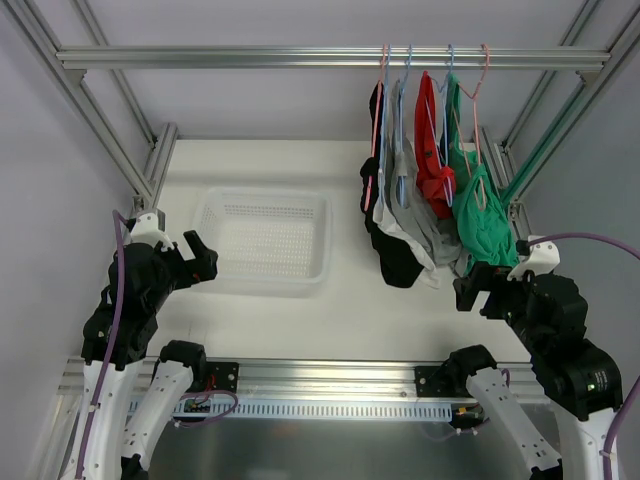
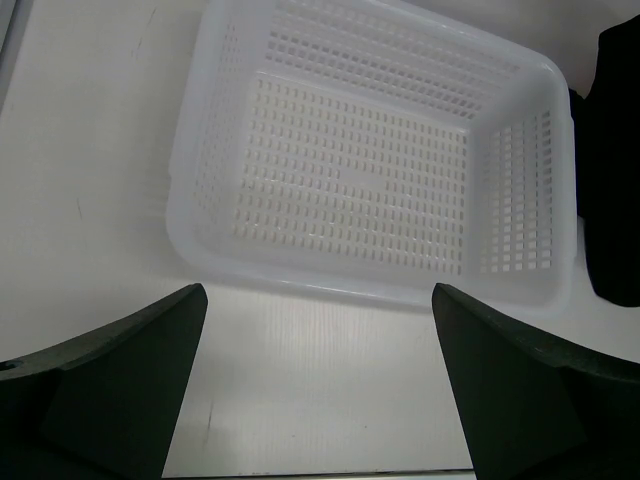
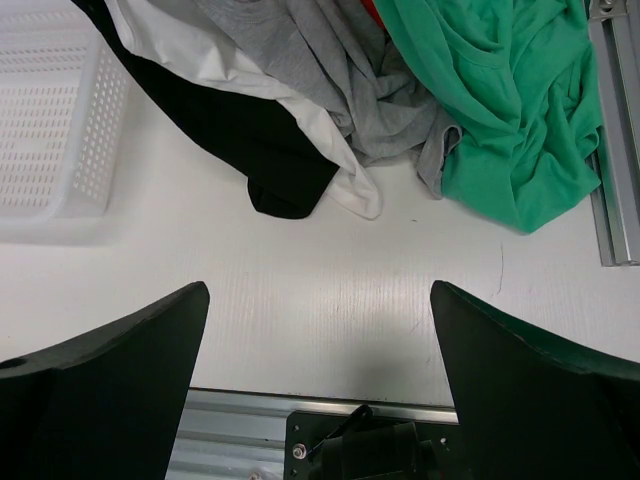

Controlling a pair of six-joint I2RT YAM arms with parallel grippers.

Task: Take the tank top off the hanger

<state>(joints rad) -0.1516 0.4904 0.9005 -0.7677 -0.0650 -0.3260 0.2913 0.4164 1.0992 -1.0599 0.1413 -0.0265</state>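
Note:
The black top (image 1: 369, 190) is hanging at the loose end of the row next to the basket, so my right gripper should go on toward its pink hanger (image 1: 379, 130) until the fingers are on both sides of the hanger.
Several tank tops hang on hangers (image 1: 470, 85) from the top rail (image 1: 300, 58) at the right: black (image 1: 390, 255), white and grey (image 1: 415, 225), red (image 1: 432, 150) and green (image 1: 482, 220). Their lower ends pile on the table. In the right wrist view the green top (image 3: 500, 110), grey top (image 3: 330, 60) and black top (image 3: 240, 120) lie ahead. My right gripper (image 1: 480, 292) (image 3: 318, 330) is open and empty, just in front of the green top. My left gripper (image 1: 200, 262) (image 2: 318, 330) is open and empty beside the basket.
A white perforated basket (image 1: 318, 215) stands on the table left of the clothes; it fills the left wrist view (image 2: 190, 180). Aluminium frame posts (image 1: 150, 170) stand at both sides. A metal rail (image 3: 250, 420) runs along the table's near edge.

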